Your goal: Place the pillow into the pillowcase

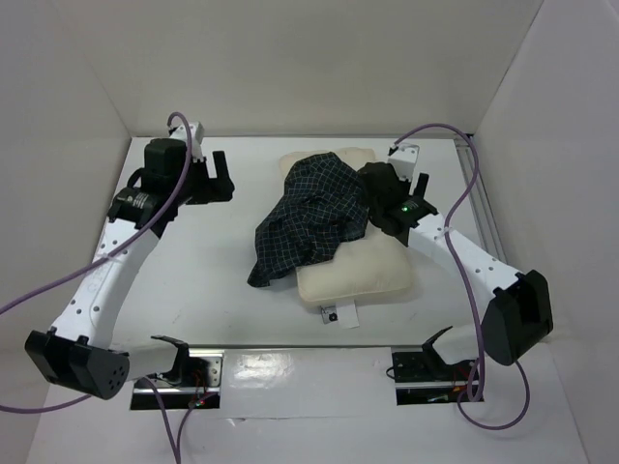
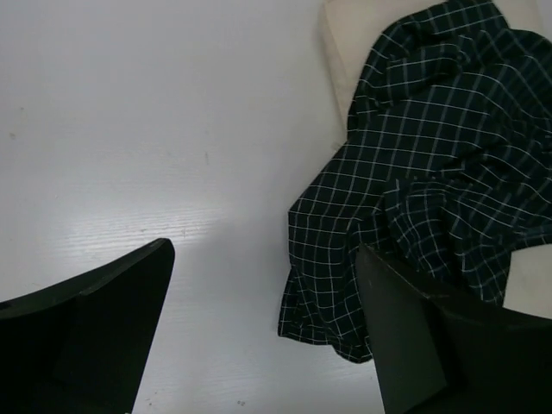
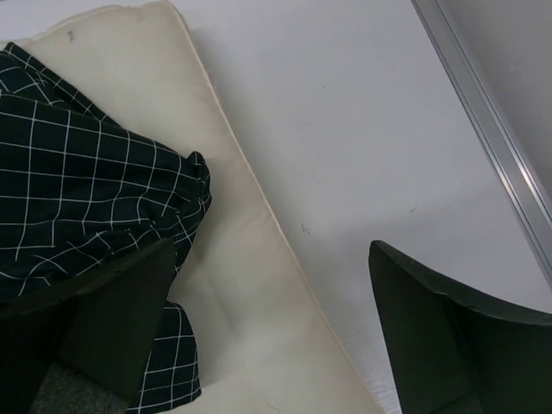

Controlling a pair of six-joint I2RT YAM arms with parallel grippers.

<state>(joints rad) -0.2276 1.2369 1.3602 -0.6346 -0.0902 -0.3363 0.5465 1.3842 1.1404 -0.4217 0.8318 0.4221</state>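
My left gripper should keep moving toward the pillowcase's near end (image 1: 266,269), since that end lies clear of the cream pillow, and close on the pillowcase's fabric edge (image 1: 275,277).
The cream pillow (image 1: 363,271) lies flat mid-table, with a small white tag (image 1: 338,313) at its near edge. The dark checked pillowcase (image 1: 309,217) lies crumpled over the pillow's far-left part and spills onto the table on its left. My left gripper (image 1: 221,179) is open and empty, over bare table left of the pillowcase. In the left wrist view the gripper (image 2: 267,319) has the pillowcase (image 2: 431,155) at its right finger. My right gripper (image 1: 375,184) is open and empty over the pillow's right edge. In the right wrist view the gripper (image 3: 276,319) frames the pillow (image 3: 250,285), with the pillowcase (image 3: 78,190) at its left finger.
White walls enclose the table at the back and both sides. An aluminium rail (image 1: 484,203) runs along the right side and shows in the right wrist view (image 3: 492,129). Two black brackets (image 1: 179,360) (image 1: 430,360) sit at the near edge.
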